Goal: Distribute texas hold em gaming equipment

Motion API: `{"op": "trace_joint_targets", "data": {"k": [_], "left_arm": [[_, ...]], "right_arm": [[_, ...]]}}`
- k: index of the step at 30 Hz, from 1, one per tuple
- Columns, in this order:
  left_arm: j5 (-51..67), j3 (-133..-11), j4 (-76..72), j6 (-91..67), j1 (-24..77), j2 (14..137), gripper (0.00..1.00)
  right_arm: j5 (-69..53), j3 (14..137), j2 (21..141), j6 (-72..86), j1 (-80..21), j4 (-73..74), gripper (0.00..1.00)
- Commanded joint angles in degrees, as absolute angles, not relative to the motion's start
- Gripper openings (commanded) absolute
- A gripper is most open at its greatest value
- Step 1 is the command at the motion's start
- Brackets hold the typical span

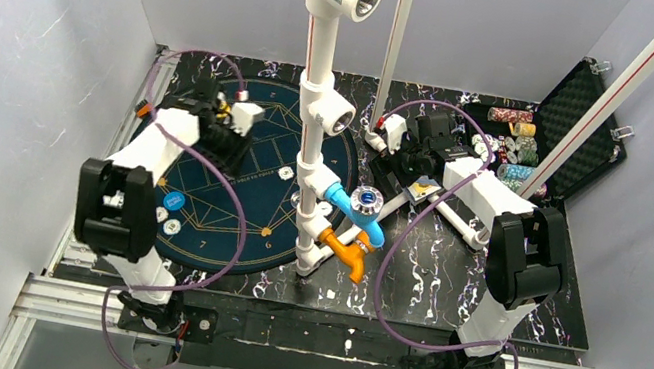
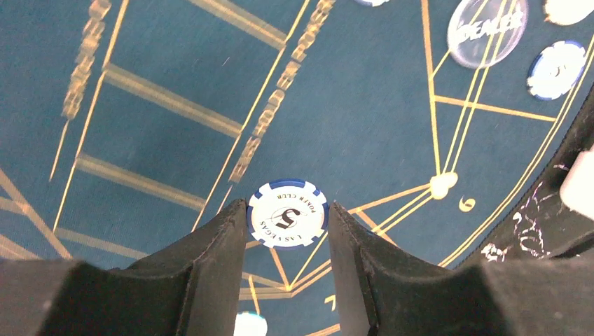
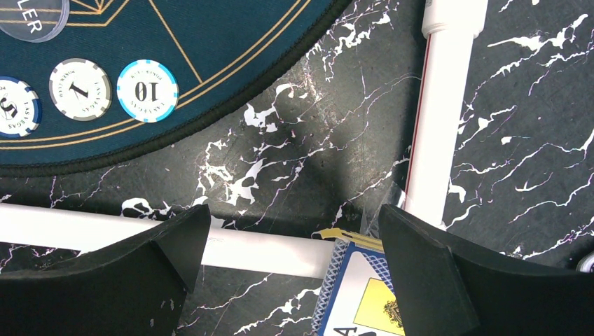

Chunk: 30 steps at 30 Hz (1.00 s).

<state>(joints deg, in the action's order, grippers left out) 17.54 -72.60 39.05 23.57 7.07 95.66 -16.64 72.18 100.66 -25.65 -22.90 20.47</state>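
My left gripper has the blue-and-white chip (image 2: 287, 214) flat in its fingers, and the blue button (image 1: 174, 201) lacks a chip. My left gripper should keep going and let go of the chip next to that button.
A blue-and-white poker chip (image 2: 287, 212) marked 5 sits edge to edge between the tips of my left gripper (image 2: 286, 225), which is shut on it above the dark blue round mat (image 2: 350, 105). In the top view that gripper (image 1: 213, 101) is over the mat's far left part. My right gripper (image 3: 293, 224) stands wide open over the black marble table, with a blue-patterned playing card box (image 3: 354, 294) lying below, near its right finger. In the top view the right gripper (image 1: 423, 166) is just behind that box (image 1: 420, 191). Several chips lie on the mat (image 3: 147, 90).
A clear dealer button (image 2: 488, 28) and another blue chip (image 2: 557, 68) lie on the mat. White pipes (image 3: 441, 105) cross the table under the right gripper, and a tall pipe stand (image 1: 319, 92) rises mid-table. An open black case (image 1: 575, 107) with chip stacks (image 1: 514, 136) sits back right.
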Motion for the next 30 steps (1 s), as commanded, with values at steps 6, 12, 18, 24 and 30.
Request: {"op": "trace_joint_targets", "data": {"k": [6, 12, 18, 24, 30], "left_arm": [[23.86, -64.10, 45.48, 27.28, -13.31, 83.67, 0.36], [25.48, -63.44, 44.84, 27.95, -25.89, 84.63, 0.36], [23.34, -64.90, 43.09, 26.94, -32.33, 90.12, 0.36], [18.52, -63.25, 37.80, 25.53, -32.61, 94.23, 0.36], [17.65, -62.76, 35.90, 24.69, -32.61, 97.38, 0.36]], "right_arm": [[-18.26, 73.61, 100.92, -25.29, -22.85, 21.16, 1.00], [-19.77, 74.11, 101.41, -24.68, -22.94, 22.28, 1.00], [-20.43, 75.31, 101.70, -25.07, -22.94, 24.80, 1.00], [-19.34, 75.41, 101.43, -26.01, -22.94, 25.22, 1.00], [-19.72, 74.88, 101.83, -26.49, -22.94, 25.32, 1.00]]}}
